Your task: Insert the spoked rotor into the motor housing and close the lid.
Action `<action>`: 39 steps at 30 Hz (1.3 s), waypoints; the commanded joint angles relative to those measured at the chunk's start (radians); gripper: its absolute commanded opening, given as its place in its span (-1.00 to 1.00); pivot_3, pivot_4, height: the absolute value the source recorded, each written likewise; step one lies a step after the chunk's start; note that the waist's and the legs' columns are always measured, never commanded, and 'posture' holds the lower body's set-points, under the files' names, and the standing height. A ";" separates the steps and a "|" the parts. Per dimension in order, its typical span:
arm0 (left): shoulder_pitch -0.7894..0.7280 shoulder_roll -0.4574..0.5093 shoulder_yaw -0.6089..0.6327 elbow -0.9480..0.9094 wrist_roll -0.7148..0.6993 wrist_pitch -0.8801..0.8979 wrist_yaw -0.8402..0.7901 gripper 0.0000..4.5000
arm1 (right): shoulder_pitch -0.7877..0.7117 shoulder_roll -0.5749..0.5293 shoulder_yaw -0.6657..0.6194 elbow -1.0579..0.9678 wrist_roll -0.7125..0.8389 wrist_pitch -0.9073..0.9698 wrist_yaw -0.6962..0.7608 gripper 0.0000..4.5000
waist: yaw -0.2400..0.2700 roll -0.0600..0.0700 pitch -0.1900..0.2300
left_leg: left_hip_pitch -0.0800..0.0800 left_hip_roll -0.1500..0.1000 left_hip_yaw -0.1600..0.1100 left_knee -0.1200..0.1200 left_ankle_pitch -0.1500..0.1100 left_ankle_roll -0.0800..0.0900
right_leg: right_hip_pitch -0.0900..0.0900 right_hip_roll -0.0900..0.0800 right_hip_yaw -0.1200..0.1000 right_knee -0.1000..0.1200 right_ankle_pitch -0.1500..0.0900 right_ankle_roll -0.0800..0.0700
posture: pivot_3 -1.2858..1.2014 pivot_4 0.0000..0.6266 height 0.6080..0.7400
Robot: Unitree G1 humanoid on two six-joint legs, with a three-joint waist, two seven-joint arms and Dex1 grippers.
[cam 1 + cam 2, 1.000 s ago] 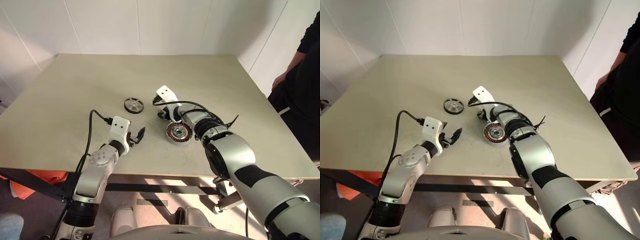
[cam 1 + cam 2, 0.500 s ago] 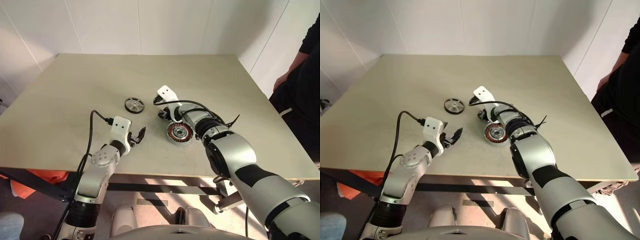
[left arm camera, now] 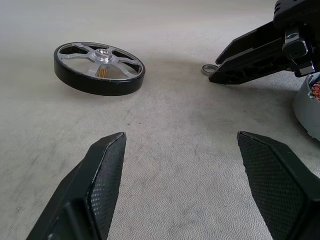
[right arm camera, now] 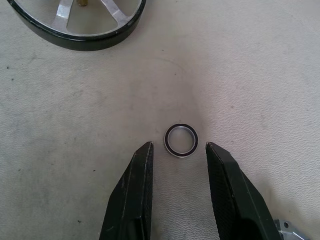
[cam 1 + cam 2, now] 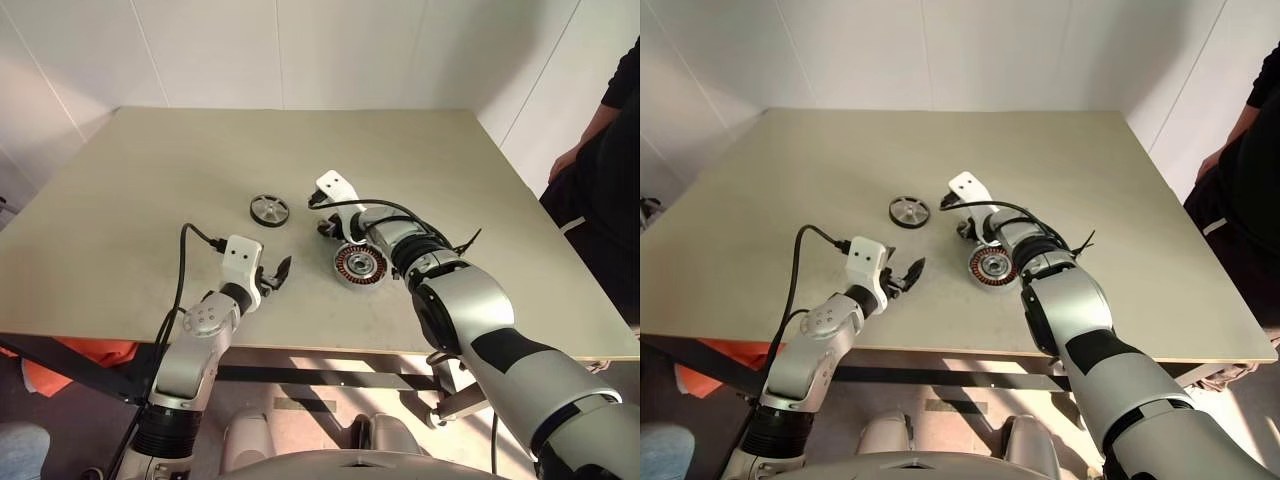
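Note:
The motor housing has a round opening at its middle (image 5: pixel 361 264), so I expect the small metal ring (image 3: pixel 209 70) to go in there when I lower the ring.
The spoked rotor (image 5: pixel 268 209) lies flat on the table, a dark rim with silvery spokes, also seen as the rotor (image 3: pixel 99 67) ahead of my left gripper. The motor housing (image 5: pixel 359 266) with copper-orange windings sits open-side up near the table's front, under my right forearm. My right gripper (image 4: pixel 177 150) points down at the table between rotor and housing, open, its tips just short of a small metal ring (image 4: pixel 181 140) lying flat. My left gripper (image 3: pixel 180 145) hovers open and empty, left of the housing. The lid is out of view.
The beige table (image 5: pixel 150 180) has bare surface on its left and far side. A person in dark clothes (image 5: pixel 600 150) stands at the table's right edge. A black cable (image 5: pixel 185 260) loops from my left wrist.

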 commanded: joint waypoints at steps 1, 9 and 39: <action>-0.009 -0.002 -0.004 -0.041 0.003 -0.011 0.000 0.67 | -0.024 -0.023 -0.016 0.010 0.002 0.014 -0.016 -0.28 | 0.000 0.000 0.000 | 0.000 0.000 0.000 0.000 0.000 0.000 | 0.000 0.000 0.000 0.000 0.000 0.000 | 0.03 -1.00 1.00; -0.013 0.000 -0.005 -0.032 0.003 -0.011 -0.006 0.67 | -0.036 -0.029 -0.013 0.002 -0.004 -0.007 0.004 -0.44 | 0.000 0.000 0.000 | 0.000 0.000 0.000 0.000 0.000 0.000 | 0.000 0.000 0.000 0.000 0.000 0.000 | 0.03 -1.00 1.00; -0.919 -0.172 0.045 1.335 0.065 -0.319 -0.094 0.99 | 0.057 -0.254 -0.152 -0.629 0.240 0.222 0.074 -0.45 | 0.025 0.001 0.001 | -0.001 -0.003 0.000 0.000 0.001 -0.002 | -0.001 -0.001 0.002 -0.002 0.000 0.000 | 0.03 -1.00 1.00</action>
